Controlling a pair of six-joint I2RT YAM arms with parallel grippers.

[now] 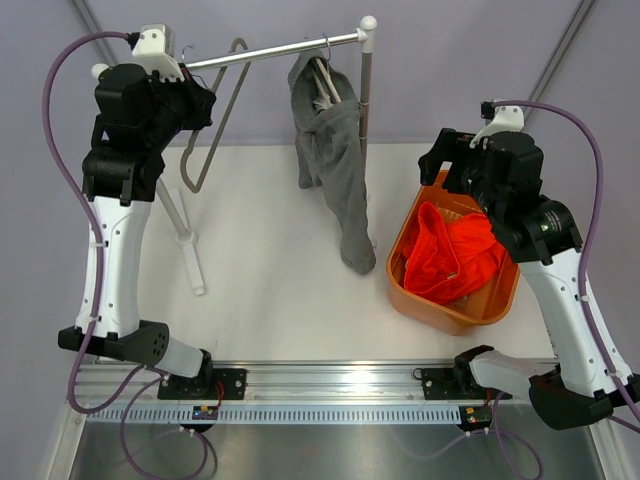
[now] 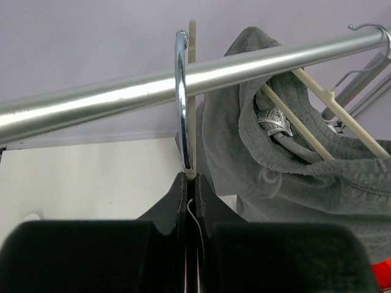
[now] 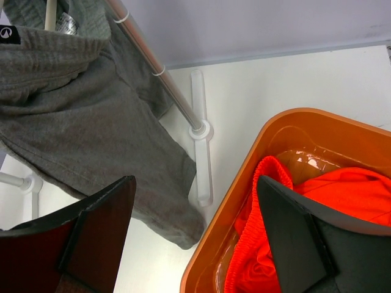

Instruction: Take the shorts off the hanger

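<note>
I should keep lowering the empty hanger with my left gripper until its hook rests on the rail [image 2: 165,89], and then let go, because the chrome hook's curve [image 2: 181,55] reaches over the rail.
The grey shorts [image 1: 335,165] hang from a beige hanger on the metal rail [image 1: 270,52]; they also show in the left wrist view [image 2: 275,177] and the right wrist view [image 3: 79,122]. The orange-red shorts [image 1: 455,255] lie crumpled in the orange basket [image 1: 400,275], also in the right wrist view [image 3: 342,195]. My left gripper [image 2: 190,177] is shut on the neck of an empty beige hanger [image 1: 215,120] whose chrome hook [image 2: 181,91] is over the rail. My right gripper [image 3: 195,180] is open and empty above the basket's left rim [image 3: 238,207].
The rack's upright post [image 1: 366,90] stands between the grey shorts and the basket, with a white foot [image 3: 201,152] on the table. Another rack leg and foot [image 1: 185,240] stand at the left. The grey shorts' hanger hook [image 2: 366,30] sits at the rail's right end.
</note>
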